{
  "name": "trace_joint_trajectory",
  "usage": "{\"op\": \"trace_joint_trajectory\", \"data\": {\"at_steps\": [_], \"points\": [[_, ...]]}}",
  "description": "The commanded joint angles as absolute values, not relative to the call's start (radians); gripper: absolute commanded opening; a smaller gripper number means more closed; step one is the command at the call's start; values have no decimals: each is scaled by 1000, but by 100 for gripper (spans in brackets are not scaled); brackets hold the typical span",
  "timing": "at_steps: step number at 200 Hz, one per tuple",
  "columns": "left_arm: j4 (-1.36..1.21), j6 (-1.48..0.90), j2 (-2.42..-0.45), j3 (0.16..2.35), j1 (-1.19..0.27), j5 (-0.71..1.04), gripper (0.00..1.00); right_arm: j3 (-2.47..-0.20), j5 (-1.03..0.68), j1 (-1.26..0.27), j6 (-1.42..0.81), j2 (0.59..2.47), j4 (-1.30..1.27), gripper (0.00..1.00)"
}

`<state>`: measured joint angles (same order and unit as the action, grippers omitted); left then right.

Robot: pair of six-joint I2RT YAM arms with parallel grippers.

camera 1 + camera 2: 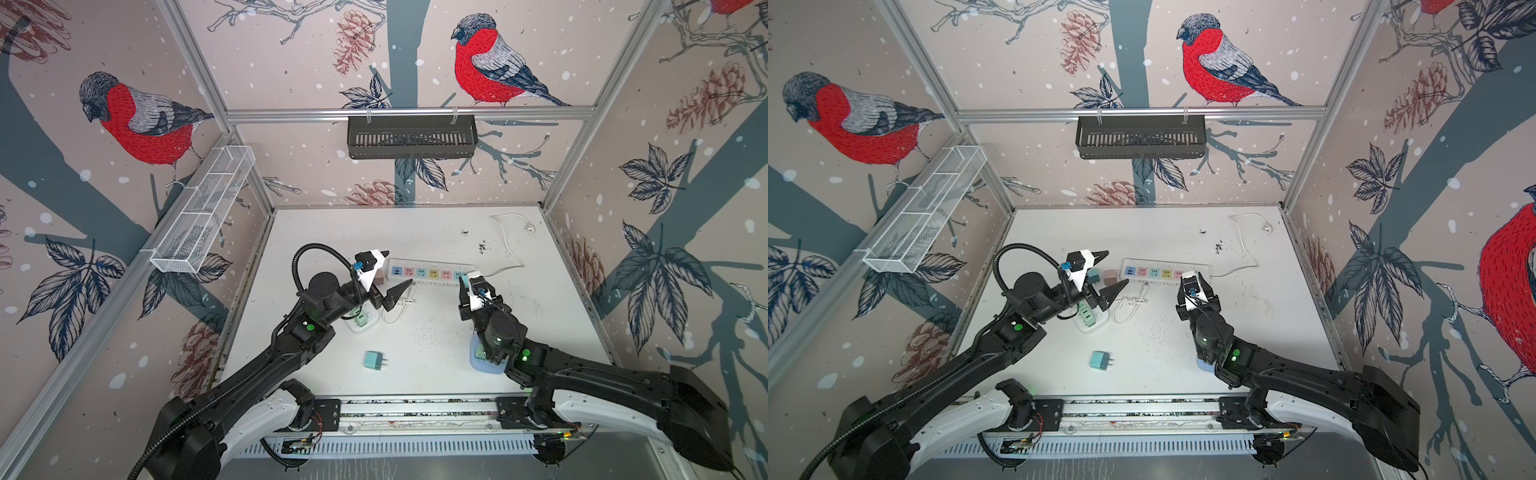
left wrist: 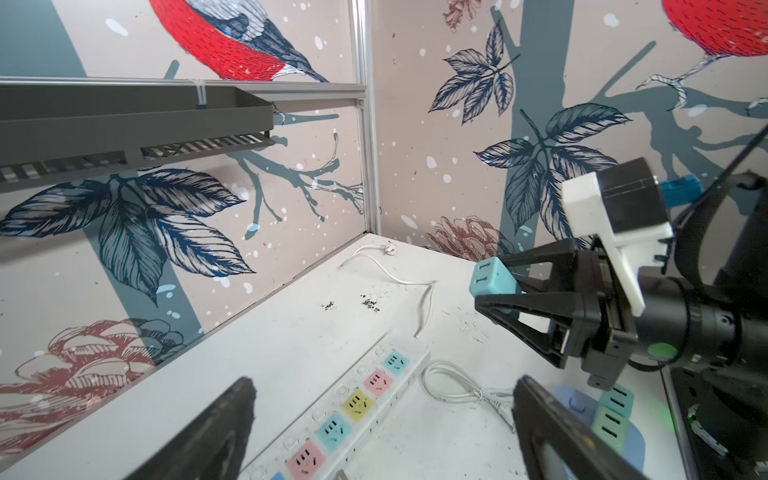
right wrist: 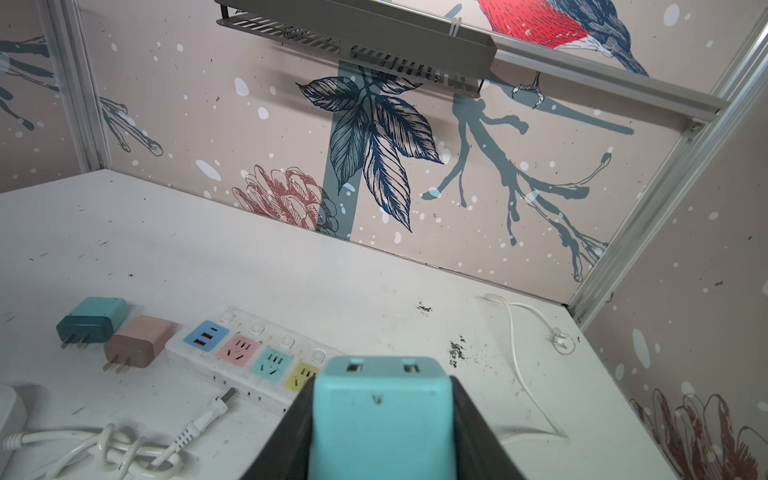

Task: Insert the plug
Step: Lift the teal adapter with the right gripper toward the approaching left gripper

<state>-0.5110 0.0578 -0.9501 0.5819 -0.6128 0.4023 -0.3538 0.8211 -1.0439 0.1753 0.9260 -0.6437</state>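
My left gripper should keep moving toward the light teal plug's USB end (image 2: 485, 272) until its fingers close there, because that USB end sticks out free from my right gripper.
My right gripper (image 3: 382, 432) is shut on a light teal plug (image 3: 382, 415) whose face shows two USB slots. In the left wrist view the plug (image 2: 492, 282) hangs in the air between the black fingers, above the table. In both top views the right gripper (image 1: 467, 282) (image 1: 1188, 284) hovers over the right end of the white power strip (image 1: 430, 272) (image 1: 1154, 272) with its pastel sockets (image 2: 357, 405) (image 3: 249, 357). My left gripper (image 1: 397, 268) (image 1: 1116, 267) (image 2: 382, 424) stands wide open at the strip's left end, holding nothing.
A dark teal adapter (image 3: 93, 318) and a pink-brown adapter (image 3: 139, 340) lie by the strip's left end. A teal plug (image 1: 376, 360) lies at the front. A coiled white cable (image 1: 397, 307), a small white socket block (image 1: 361, 322) and a light blue socket block (image 2: 615, 411) lie near the arms.
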Motion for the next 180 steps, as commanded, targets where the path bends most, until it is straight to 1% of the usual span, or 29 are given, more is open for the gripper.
{"op": "trace_joint_trajectory", "data": {"at_steps": [1, 14, 29, 44, 69, 89, 140, 170, 180], "points": [[-521, 109, -936, 574, -617, 494, 94, -347, 673, -1043, 250, 888, -664, 1], [-530, 121, -933, 568, -621, 540, 94, -349, 587, -1048, 282, 864, -649, 1], [-527, 139, -939, 570, -624, 581, 94, -340, 565, -1063, 337, 847, -672, 1], [-522, 149, -951, 576, -627, 605, 94, -311, 548, -1077, 424, 839, -740, 1], [-478, 165, -973, 606, -640, 630, 92, -243, 467, -1088, 600, 843, -882, 1], [-461, 196, -991, 612, -663, 651, 92, -218, 423, -1088, 689, 856, -954, 1], [-398, 230, -1110, 695, -703, 702, 92, -224, 394, -1118, 781, 917, -1045, 1], [-330, 226, -1162, 760, -741, 696, 87, -217, 377, -1137, 835, 954, -1104, 1], [-315, 233, -1171, 771, -760, 676, 87, -222, 370, -1139, 845, 959, -1105, 1]]}}
